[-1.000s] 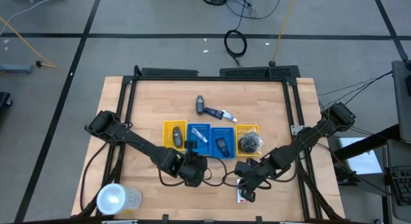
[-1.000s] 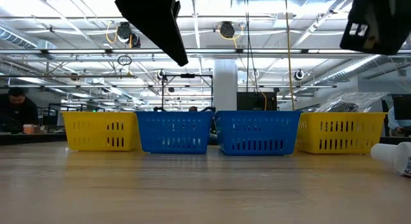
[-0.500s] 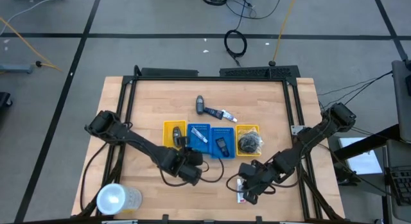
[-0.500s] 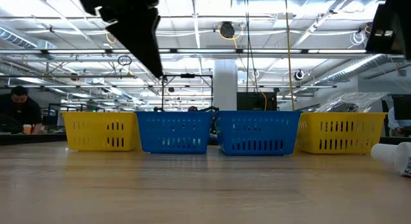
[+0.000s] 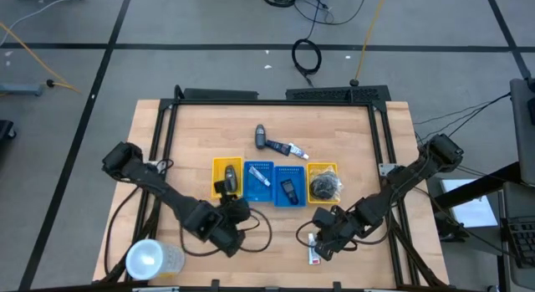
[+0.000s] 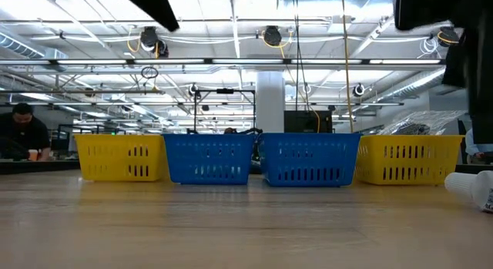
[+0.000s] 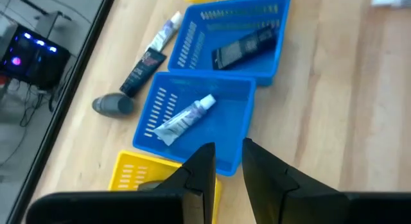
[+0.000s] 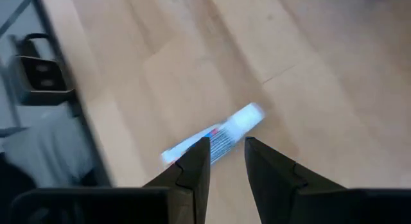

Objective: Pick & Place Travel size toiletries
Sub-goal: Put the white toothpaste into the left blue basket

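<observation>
The white tube (image 8: 217,139) is slanted under one finger of my right gripper. So next I open wider, move toward the tube's cap (image 8: 247,118) and come down around that end of the tube.
My right gripper (image 5: 321,238) (image 8: 226,147) hovers, part open, just above a white tube with some red on it that lies flat on the table by the near edge. My left gripper (image 5: 236,210) (image 7: 228,153) is part open and empty, on the near side of the row of trays. One blue tray holds a white tube (image 7: 185,116), the other a dark flat item (image 7: 246,44). A dark mesh puff (image 5: 324,185) fills the right yellow tray. A dark bottle (image 5: 261,137) and a dark tube (image 5: 291,148) lie beyond the trays.
Two yellow and two blue slotted trays (image 5: 257,168) stand in a row across the table's middle. A large clear cup (image 5: 154,259) lies at the near left corner. Bare wood stretches between the trays and the near edge. A person (image 6: 19,134) sits far behind the table.
My left gripper has drawn back from the trays toward the table's left and near edge, and its arm has swung out of the middle of the low view. My right gripper has moved a little toward the near edge, closer to the white tube.
</observation>
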Action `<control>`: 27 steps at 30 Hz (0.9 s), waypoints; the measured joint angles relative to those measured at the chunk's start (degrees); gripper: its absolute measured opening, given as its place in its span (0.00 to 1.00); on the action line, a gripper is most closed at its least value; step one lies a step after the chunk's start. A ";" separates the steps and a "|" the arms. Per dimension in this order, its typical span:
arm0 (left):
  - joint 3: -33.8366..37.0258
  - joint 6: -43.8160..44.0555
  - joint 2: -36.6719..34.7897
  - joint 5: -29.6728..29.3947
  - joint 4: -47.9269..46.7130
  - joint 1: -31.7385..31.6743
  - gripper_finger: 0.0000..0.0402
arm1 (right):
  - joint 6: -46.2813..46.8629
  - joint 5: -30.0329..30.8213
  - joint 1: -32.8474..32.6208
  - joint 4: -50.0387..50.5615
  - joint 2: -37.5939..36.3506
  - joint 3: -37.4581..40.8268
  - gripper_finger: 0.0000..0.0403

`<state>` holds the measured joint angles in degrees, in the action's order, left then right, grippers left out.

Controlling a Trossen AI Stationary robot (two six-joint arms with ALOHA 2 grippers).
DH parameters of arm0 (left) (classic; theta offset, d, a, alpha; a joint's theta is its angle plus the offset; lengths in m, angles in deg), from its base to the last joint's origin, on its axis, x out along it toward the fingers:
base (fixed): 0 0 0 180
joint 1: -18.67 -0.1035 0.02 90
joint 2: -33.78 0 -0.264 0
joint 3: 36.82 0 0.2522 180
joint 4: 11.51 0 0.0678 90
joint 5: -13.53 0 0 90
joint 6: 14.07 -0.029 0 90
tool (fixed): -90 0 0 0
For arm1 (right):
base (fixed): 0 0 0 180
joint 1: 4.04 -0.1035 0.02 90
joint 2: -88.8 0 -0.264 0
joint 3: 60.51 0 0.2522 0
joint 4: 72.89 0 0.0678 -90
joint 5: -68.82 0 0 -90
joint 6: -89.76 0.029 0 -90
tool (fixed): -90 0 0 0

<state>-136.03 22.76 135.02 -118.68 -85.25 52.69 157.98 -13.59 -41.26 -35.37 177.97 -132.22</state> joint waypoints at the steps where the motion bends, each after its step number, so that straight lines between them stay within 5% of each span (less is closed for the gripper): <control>1: 0.00 0.37 -0.25 -0.31 0.05 0.54 0.19 | -0.93 0.30 0.02 -2.35 0.01 1.64 0.22; 6: 0.00 1.00 -0.25 -1.31 0.06 2.69 0.19 | -3.80 -2.99 1.61 -16.62 0.08 8.37 0.22; 15: 0.00 1.97 -0.25 -1.43 0.08 2.65 0.19 | 0.05 -4.15 3.19 -16.04 0.08 9.11 0.16; 27: 0.00 2.51 -0.23 -1.41 0.20 2.06 0.19 | 0.71 -4.56 4.43 -15.56 3.56 9.11 0.38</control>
<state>-136.03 25.26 134.79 -120.09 -85.05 54.75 158.70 -18.15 -36.84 -50.93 181.53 -123.11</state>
